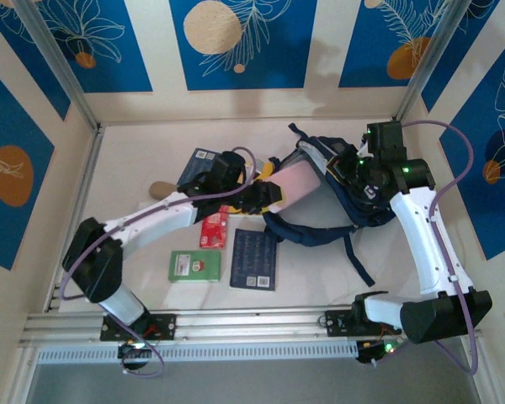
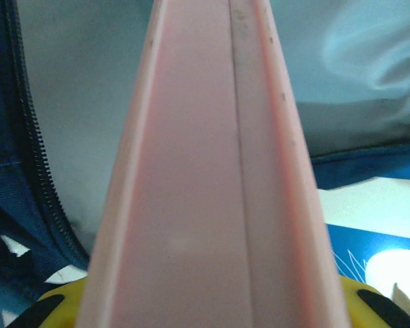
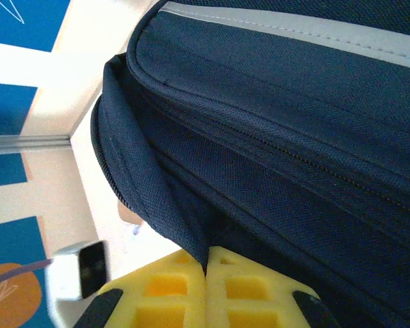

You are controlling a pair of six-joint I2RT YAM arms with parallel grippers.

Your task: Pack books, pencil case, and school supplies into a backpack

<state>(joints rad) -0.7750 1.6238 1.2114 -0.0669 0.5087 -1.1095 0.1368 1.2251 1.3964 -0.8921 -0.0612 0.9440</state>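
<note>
My left gripper should keep pushing the pink pencil case (image 1: 296, 182) deeper until it is inside and then let go, because the pencil case points lengthwise into the backpack's opening (image 1: 320, 204).
A long pink pencil case (image 1: 295, 181) is held in my left gripper (image 1: 265, 195), its far end inside the mouth of the navy backpack (image 1: 311, 231). In the left wrist view the pencil case (image 2: 205, 205) runs up the middle, with grey backpack lining (image 2: 89, 102) and a zipper edge behind it. My right gripper (image 1: 353, 168) is shut on a fold of the backpack's rim (image 3: 171, 205), yellow pads (image 3: 246, 287) pressed together. One navy book (image 1: 254, 258) lies on the table, and another navy book (image 1: 198, 164) is partly under the left arm. The red packet (image 1: 214, 229) and green box (image 1: 194, 265) lie nearby.
Navy straps (image 1: 358, 257) trail from the backpack toward the near edge. A small tan object (image 1: 158, 189) lies left of the left arm. The walls (image 1: 76, 151) close in the table on three sides.
</note>
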